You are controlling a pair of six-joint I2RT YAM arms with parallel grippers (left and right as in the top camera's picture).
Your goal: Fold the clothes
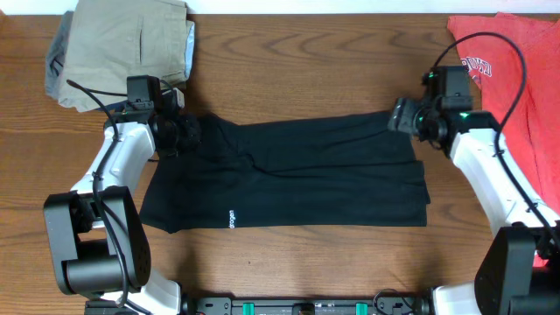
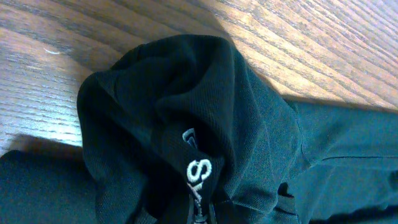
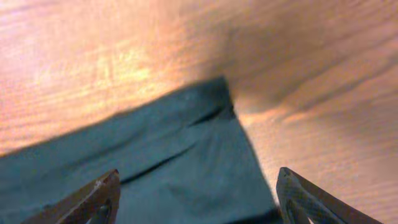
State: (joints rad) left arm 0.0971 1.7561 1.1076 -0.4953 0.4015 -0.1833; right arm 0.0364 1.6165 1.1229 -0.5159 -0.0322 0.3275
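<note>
My left gripper is holding a bunched fold (image 2: 193, 118) of the black trousers, and the black trousers' opposite far corner is lying loose. My right gripper should therefore take hold of that corner (image 3: 214, 102) before both grippers pull back toward my base.
The clothes (image 1: 289, 175), black trousers with small white lettering (image 1: 231, 219), lie spread in a wide band across the middle of the table. My left gripper (image 1: 184, 133) is shut on a bunched fold at the trousers' back left corner. In the left wrist view that fold (image 2: 186, 106) rises as a dark hump with a white letter (image 2: 199, 168) on it, and the fabric hides the fingers. My right gripper (image 1: 399, 115) hovers open over the back right corner (image 3: 186, 149). Its fingertips (image 3: 106, 190) stand wide apart, with nothing between them.
Folded khaki trousers (image 1: 122, 44) lie at the back left, close behind the left arm. A red-orange T-shirt (image 1: 516, 79) with white print lies at the back right, partly under the right arm's cable. Bare wooden table (image 1: 306, 70) shows behind the black trousers.
</note>
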